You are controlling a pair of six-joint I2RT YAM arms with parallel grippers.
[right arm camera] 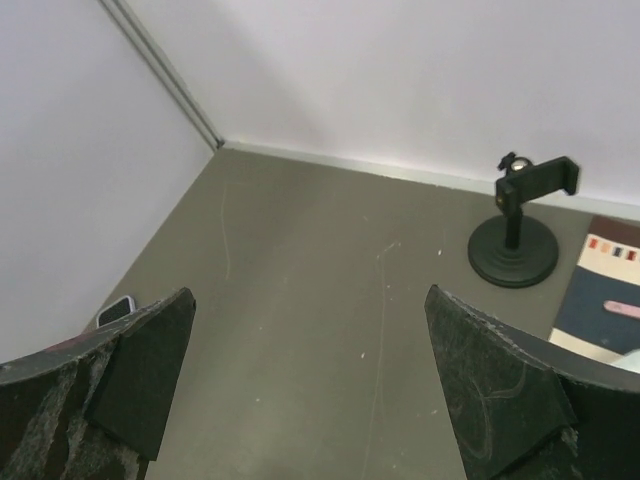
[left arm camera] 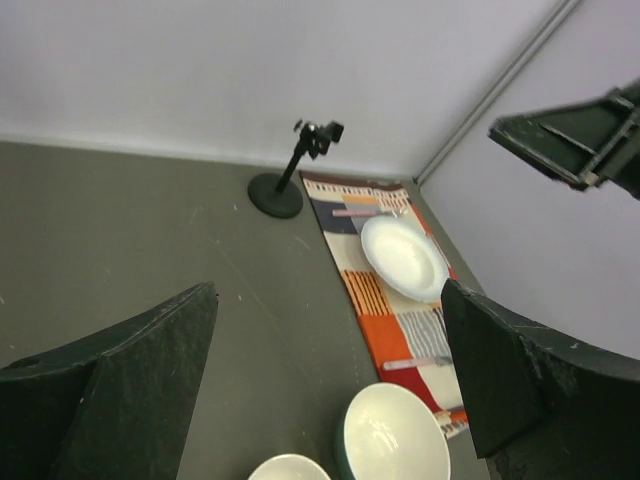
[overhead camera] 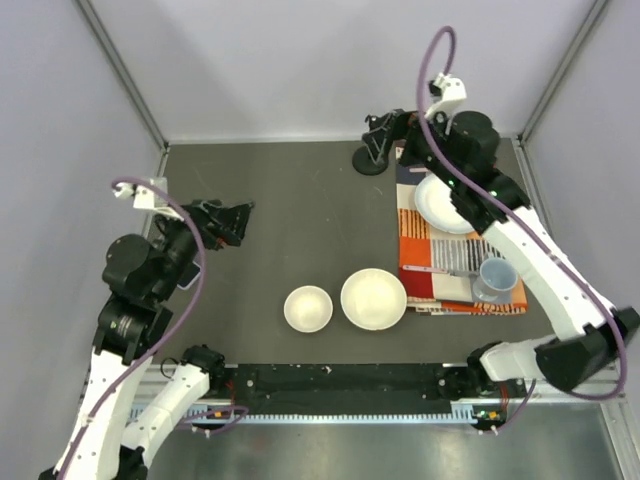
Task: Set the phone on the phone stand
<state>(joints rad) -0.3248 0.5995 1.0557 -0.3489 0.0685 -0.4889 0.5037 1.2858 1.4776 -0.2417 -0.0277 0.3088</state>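
My right gripper should carry on moving toward the cradle (right arm camera: 546, 181) with its fingers open until they straddle the cradle's near end, as the phone stand (right arm camera: 512, 250) stands clear and its cradle is empty.
The phone stand (overhead camera: 372, 157) is black, with a round base, and stands at the back of the table beside a striped placemat. It also shows in the left wrist view (left arm camera: 281, 191) and the right wrist view (right arm camera: 515, 245), its cradle empty. The phone (right arm camera: 118, 310) lies flat by the left wall, only its pale-rimmed corner showing past my finger. In the top view the phone (overhead camera: 189, 276) is mostly hidden under my left arm. My left gripper (overhead camera: 238, 220) (left arm camera: 328, 290) is open and empty, raised over the left side. My right gripper (overhead camera: 393, 132) (right arm camera: 308, 295) is open and empty, just right of the stand.
The placemat (overhead camera: 455, 285) at the right holds a white plate (overhead camera: 440, 205), a pale blue cup (overhead camera: 495, 278) and cutlery. Two white bowls, a small one (overhead camera: 308, 308) and a larger one (overhead camera: 373, 298), sit near the front middle. Walls enclose the table on three sides.
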